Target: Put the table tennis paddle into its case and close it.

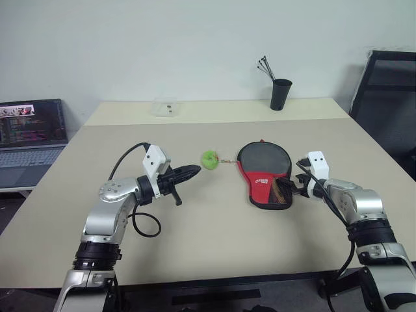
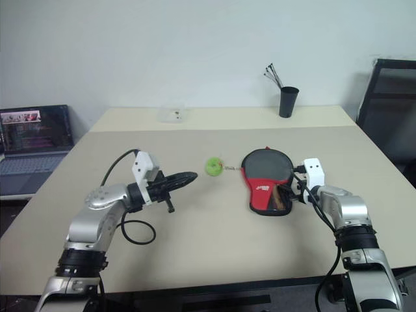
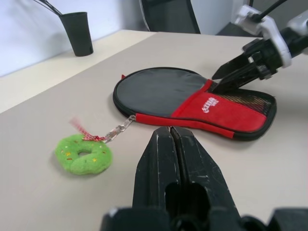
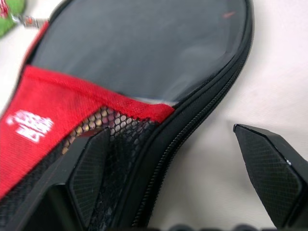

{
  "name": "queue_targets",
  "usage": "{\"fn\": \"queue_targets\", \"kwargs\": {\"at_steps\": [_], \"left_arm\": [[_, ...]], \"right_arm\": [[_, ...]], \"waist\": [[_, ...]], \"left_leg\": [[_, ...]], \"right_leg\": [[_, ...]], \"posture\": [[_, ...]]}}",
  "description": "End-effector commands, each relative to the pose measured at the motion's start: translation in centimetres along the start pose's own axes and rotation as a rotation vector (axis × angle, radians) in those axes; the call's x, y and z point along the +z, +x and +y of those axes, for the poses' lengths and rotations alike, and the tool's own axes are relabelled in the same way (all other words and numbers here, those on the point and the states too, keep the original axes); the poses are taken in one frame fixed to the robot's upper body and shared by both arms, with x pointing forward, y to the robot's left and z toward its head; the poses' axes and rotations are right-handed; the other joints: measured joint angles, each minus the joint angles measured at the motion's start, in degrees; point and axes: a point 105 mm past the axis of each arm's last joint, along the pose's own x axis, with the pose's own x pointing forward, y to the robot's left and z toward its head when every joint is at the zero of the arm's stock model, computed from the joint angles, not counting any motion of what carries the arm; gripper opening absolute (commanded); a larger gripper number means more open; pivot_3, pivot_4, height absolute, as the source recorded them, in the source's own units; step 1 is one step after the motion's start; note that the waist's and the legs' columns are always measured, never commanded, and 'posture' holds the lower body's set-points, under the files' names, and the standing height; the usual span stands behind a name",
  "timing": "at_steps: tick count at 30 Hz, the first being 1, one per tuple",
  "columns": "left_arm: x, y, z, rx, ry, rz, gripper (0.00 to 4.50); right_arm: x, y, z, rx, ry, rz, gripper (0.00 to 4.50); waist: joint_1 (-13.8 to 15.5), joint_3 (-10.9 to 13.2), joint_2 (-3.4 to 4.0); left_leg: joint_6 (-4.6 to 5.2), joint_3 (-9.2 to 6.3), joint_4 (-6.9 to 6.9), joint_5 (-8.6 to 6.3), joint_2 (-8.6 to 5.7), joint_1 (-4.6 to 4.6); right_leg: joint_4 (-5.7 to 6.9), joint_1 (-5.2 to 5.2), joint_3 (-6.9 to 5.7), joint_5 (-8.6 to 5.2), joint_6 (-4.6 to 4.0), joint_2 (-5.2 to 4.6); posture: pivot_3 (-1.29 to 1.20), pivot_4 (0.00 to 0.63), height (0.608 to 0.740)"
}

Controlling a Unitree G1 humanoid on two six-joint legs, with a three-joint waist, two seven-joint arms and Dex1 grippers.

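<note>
The case is far over on my right gripper's side, so first my right gripper should pinch the zippered rim and pull the case toward my left gripper.
The case lies flat on the table, round end away from me, red panel and mesh pocket facing up. Light wood shows through the mesh, so the table tennis paddle's handle sits inside; its blade shows through the clear window. A green plush ring hangs on a short chain from the case's rim. My right gripper is open at the case's narrow end. One finger is over the mesh and the other is over bare table, straddling the zippered rim. My left gripper is shut and empty, left of the ring.
A black cup with thin black sticks stands at the table's far edge, and a clear plastic box sits to its left. An open laptop is off the table's left side. A black chair stands at the right.
</note>
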Motion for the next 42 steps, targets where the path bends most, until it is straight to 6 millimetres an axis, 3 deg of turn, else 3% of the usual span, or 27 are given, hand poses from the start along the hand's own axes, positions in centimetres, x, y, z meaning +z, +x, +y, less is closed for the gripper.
{"fn": "queue_targets", "kwargs": {"at_steps": [1, 6, 9, 16, 22, 32, 38, 42], "left_arm": [[2.4, 0.0, -0.4, -0.012, 0.061, -0.044, 0.06], [3.0, 0.1, -0.2, -0.012, 0.080, -0.043, 0.06], [3.1, 0.1, -0.1, -0.012, 0.085, -0.041, 0.00], [2.8, -0.2, -0.1, -0.011, 0.094, -0.022, 0.00], [2.2, -1.2, -0.6, -0.050, 0.070, 0.008, 0.00], [-0.8, -6.2, -2.7, -0.200, 0.002, 0.183, 0.00], [-1.0, -6.8, -3.4, -0.226, -0.005, 0.204, 0.00], [-1.0, -6.6, -4.5, -0.246, -0.028, 0.192, 0.00]], "right_arm": [[0.0, 0.5, 0.3, 0.028, -0.059, 0.016, 4.50], [-1.3, 1.0, 1.1, 0.084, -0.080, 0.086, 4.50], [-1.8, 1.3, 1.4, 0.099, -0.072, 0.114, 3.93], [-3.1, 2.3, 2.5, 0.151, -0.001, 0.175, 1.72], [-3.1, 3.1, 3.8, 0.194, 0.060, 0.171, 0.05], [0.4, 2.6, 10.0, 0.422, 0.166, 0.099, 0.02], [0.8, 1.7, 13.9, 0.519, 0.181, 0.100, 0.02], [-0.2, 0.7, 16.3, 0.573, 0.178, 0.125, 0.02]], "waist": [[-0.04, -0.01, -0.01], [-0.25, -0.01, -0.01], [-0.34, -0.03, -0.04], [-0.38, -0.15, -0.22], [-0.56, -0.31, -0.43], [-1.52, -0.34, -0.47], [-1.36, -0.32, -0.45], [-0.87, -0.32, -0.45]], "left_leg": [[0.00, 0.00, 0.00, 0.00, -0.01, 0.01], [0.00, 0.00, -0.01, 0.00, 0.02, 0.14], [0.00, 0.00, -0.01, 0.00, 0.03, 0.18], [0.00, -0.01, -0.03, -0.01, 0.06, 0.68], [0.00, -0.01, -0.11, -0.01, 0.14, 1.06], [-0.07, 0.04, -0.28, -0.06, 0.88, 1.08], [-0.11, 0.04, -0.37, -0.09, 0.97, 1.00], [-0.16, 0.06, -0.36, -0.12, 0.95, 0.90]], "right_leg": [[0.00, 0.00, -0.01, 0.01, 0.01, 0.02], [0.01, 0.10, 0.00, 0.00, 0.02, 0.07], [0.01, 0.14, 0.00, 0.00, 0.02, 0.08], [-0.02, 0.61, 0.03, -0.14, 0.24, 0.09], [0.00, 0.85, 0.17, -0.12, 0.21, 0.07], [-0.04, 0.72, 0.26, -0.16, 0.12, 0.23], [-0.03, 0.56, 0.28, -0.21, 0.04, 0.36], [-0.09, 0.49, 0.28, -0.21, 0.04, 0.33]], "posture": [[0.00, 0.150, 0.740], [0.00, 0.150, 0.740], [0.00, 0.150, 0.740], [0.00, 0.150, 0.740], [0.00, 0.150, 0.740], [0.00, 0.150, 0.740], [0.00, 0.150, 0.740], [0.00, 0.150, 0.740]]}}
